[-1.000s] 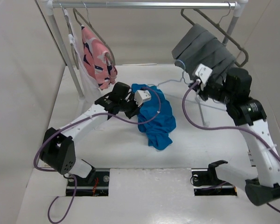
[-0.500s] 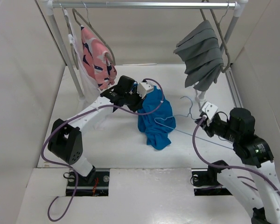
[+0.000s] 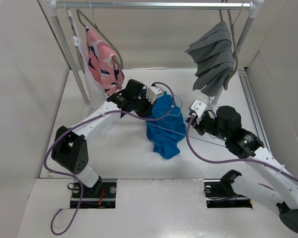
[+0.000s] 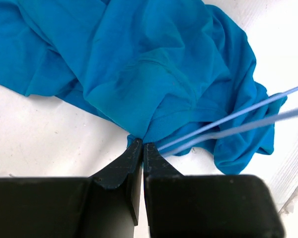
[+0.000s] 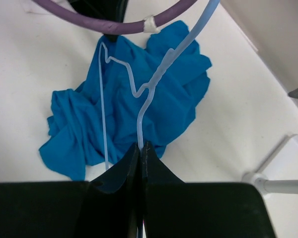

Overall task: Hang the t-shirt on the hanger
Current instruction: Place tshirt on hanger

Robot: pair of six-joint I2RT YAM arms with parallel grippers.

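Next, my right gripper pushes the hanger further in under the t-shirt's raised fold [image 4: 176, 130], because the hanger's far tip [image 5: 103, 47] is only a little way in at the ribbed hem by my left gripper.
The bright blue t-shirt [image 3: 165, 130] lies crumpled on the white table, mid-view from above. My left gripper [image 3: 149, 111] is at its upper left edge, shut on a ribbed hem of the t-shirt [image 4: 154, 74], with its jaws [image 4: 142, 144] pressed together on the fold. My right gripper [image 3: 191, 120] is just right of the shirt, shut on the thin light-blue wire hanger [image 5: 145, 96]. The hanger's frame [image 3: 170, 130] reaches leftward over the cloth. Two of its wires [image 4: 238, 121] cross the left wrist view above the shirt's right side.
A clothes rail [image 3: 154, 6] spans the back. A pink patterned garment [image 3: 103, 62] hangs at its left, a grey pleated garment [image 3: 213, 57] at its right. White rack posts [image 3: 72, 54] stand at both ends, and grey walls close in both sides. Purple cables [image 3: 198, 153] trail from both arms.
My right arm has come down from the grey garment at the rail and carried the hanger leftward over the t-shirt. The left gripper shifted slightly back, still gripping the shirt.
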